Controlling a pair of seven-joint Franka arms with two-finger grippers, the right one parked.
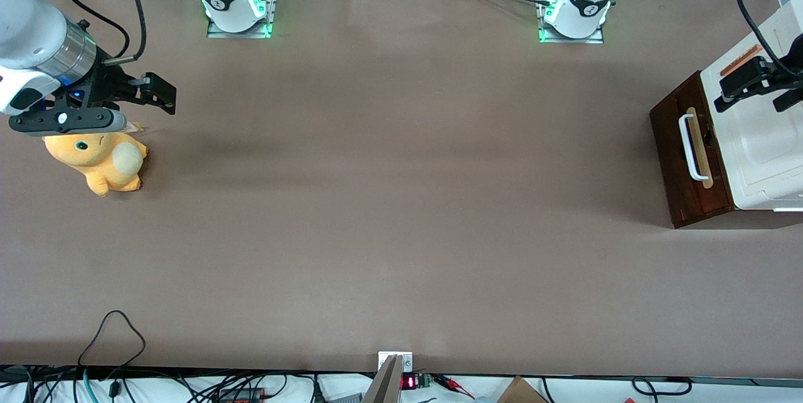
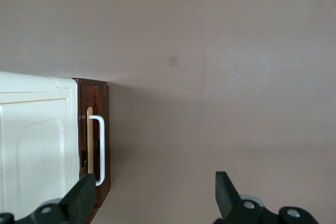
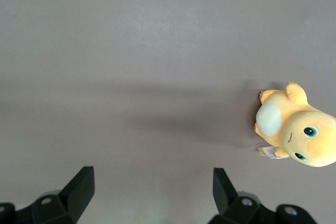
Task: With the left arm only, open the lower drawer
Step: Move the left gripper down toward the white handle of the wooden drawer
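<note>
The lower drawer will slide straight out of the cabinet when the robot's gripper pulls, because the white bar handle [image 1: 690, 148] sits midway along the dark brown front [image 1: 669, 148].
The lower drawer [image 1: 680, 158] shows as a dark brown front with a white bar handle [image 1: 692, 147] on a tan strip, at the working arm's end of the table. Its front sits close against the white cabinet [image 1: 762, 139]. My left gripper [image 1: 731, 92] hangs above the cabinet's top, near the edge over the drawer front, and touches nothing. In the left wrist view the gripper [image 2: 153, 182] is open wide with only table between its fingers. One black finger [image 2: 84, 195] lines up over the drawer front [image 2: 104, 124], close to the end of the handle [image 2: 100, 150].
An orange plush toy [image 1: 94, 161] lies toward the parked arm's end of the table, also seen in the right wrist view as the plush toy [image 3: 294, 129]. Brown tabletop [image 1: 401, 202] stretches out in front of the drawer. Loose cables [image 1: 113, 334] lie at the table's nearest edge.
</note>
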